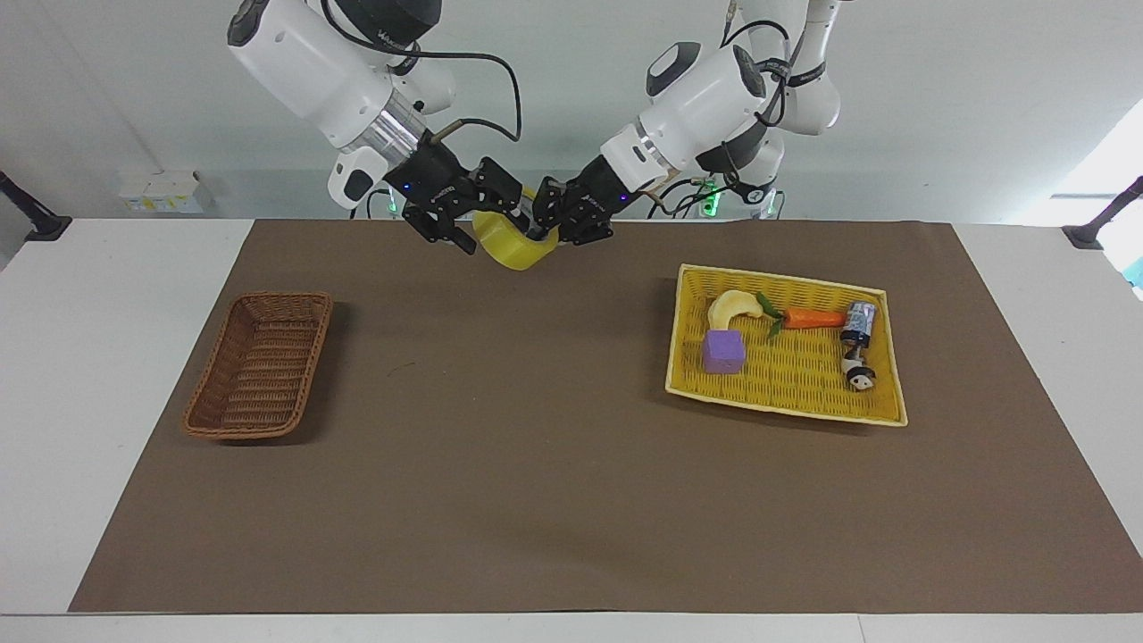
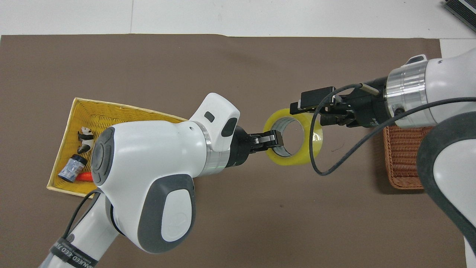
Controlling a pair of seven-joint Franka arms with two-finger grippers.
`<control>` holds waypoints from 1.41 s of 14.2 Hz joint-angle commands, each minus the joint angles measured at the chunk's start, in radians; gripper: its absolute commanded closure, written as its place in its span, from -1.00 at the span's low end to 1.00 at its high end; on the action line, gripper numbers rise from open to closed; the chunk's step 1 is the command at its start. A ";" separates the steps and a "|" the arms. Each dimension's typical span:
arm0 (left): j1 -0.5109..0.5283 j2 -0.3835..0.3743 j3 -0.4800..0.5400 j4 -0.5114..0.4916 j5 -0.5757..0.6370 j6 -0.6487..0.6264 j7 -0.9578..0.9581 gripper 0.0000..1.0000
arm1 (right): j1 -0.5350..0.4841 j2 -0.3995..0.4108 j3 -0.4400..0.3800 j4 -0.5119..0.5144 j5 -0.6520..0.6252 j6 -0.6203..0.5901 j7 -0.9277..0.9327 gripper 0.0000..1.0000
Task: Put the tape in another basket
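Note:
I should grip the tape's other side (image 2: 317, 138) with my right gripper before my left gripper backs away, because it holds the yellow tape far from the dark-brown basket (image 1: 261, 364).
The yellow tape (image 1: 509, 252) (image 2: 293, 160) hangs in the air over the middle of the brown mat, midway between the two arms. My left gripper (image 1: 542, 229) (image 2: 275, 140) is shut on the roll's wall, one finger inside the core. My right gripper (image 1: 489, 225) (image 2: 306, 113) is open, its fingers straddling the roll's other side; I cannot tell whether they touch it. The dark-brown wicker basket (image 1: 259, 366) (image 2: 401, 156) sits empty at the right arm's end of the table.
A yellow woven tray (image 1: 786, 281) (image 2: 111, 111) lies at the left arm's end. It holds a purple cube (image 1: 723, 351), a carrot (image 1: 814, 318), a pale banana (image 1: 732, 306), a small can (image 1: 860, 321) and a panda figure (image 1: 860, 377).

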 commanded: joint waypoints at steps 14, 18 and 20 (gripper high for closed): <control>-0.015 0.030 -0.014 0.062 0.011 0.169 -0.115 -1.00 | -0.062 0.005 0.002 0.022 0.005 -0.058 -0.039 1.00; 0.091 -0.035 0.001 0.008 0.014 0.058 -0.107 -1.00 | -0.166 0.003 -0.004 0.026 0.036 -0.087 -0.097 1.00; 0.186 -0.044 0.001 0.013 0.061 -0.077 -0.101 -1.00 | -0.275 0.002 -0.006 0.026 0.043 -0.164 -0.207 1.00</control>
